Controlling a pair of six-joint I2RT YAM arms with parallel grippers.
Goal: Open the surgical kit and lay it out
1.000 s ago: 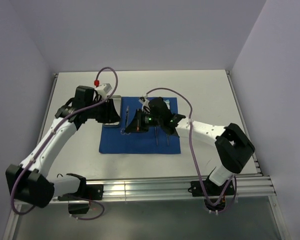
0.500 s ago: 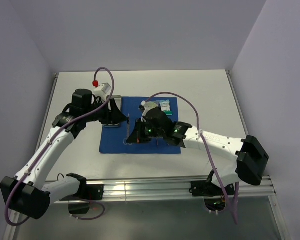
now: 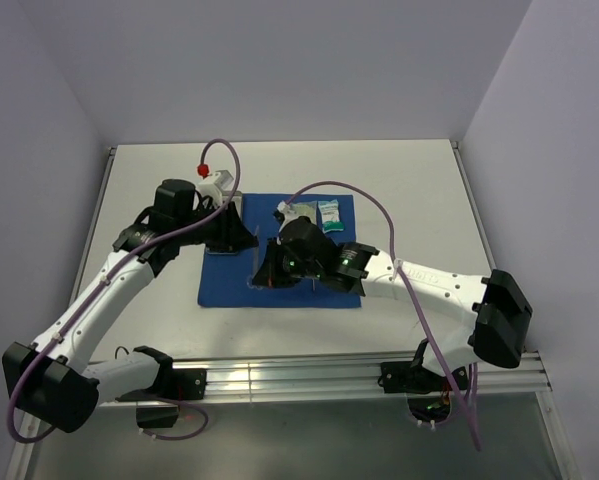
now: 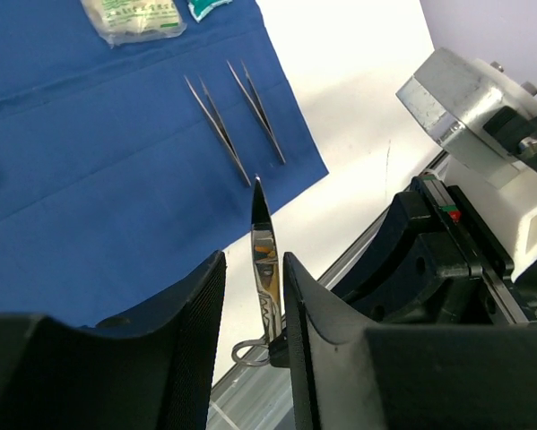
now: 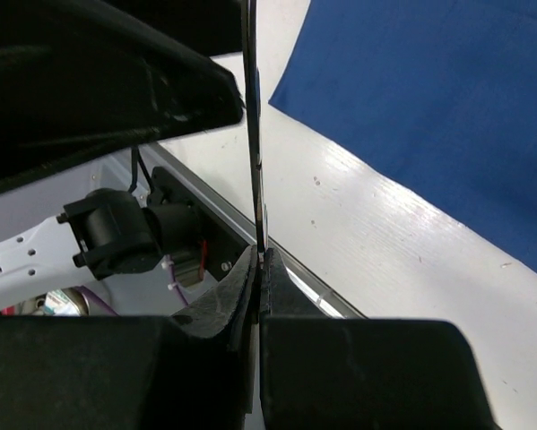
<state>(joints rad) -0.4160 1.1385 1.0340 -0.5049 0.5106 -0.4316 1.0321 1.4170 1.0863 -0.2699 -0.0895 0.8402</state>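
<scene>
My left gripper should hold the scissors because they stand edge-on in my right gripper (image 5: 255, 179), while my right gripper turns and grabs the handles by their edges.
The royal-blue cloth (image 3: 224, 288) lies spread at the table's middle. My right gripper (image 3: 269, 271) is shut on steel scissors (image 5: 253, 134) and holds them upright above the cloth's front left. My left gripper (image 3: 243, 238) is open, its fingers (image 4: 196, 309) on either side of the scissors (image 4: 265, 260), with a gap on the left. Two tweezers (image 4: 239, 121) lie side by side on the cloth (image 4: 98, 179). Two packets (image 3: 326, 214) lie at its far edge. The steel tray is mostly hidden under my left arm.
The aluminium rail (image 3: 309, 372) runs along the table's near edge, also seen in the right wrist view (image 5: 214, 210). White tabletop (image 3: 419, 190) surrounds the cloth. Grey walls close in the left, back and right sides.
My right gripper has carried the scissors slightly nearer. My left gripper has swung right from over the tray and now straddles the scissors.
</scene>
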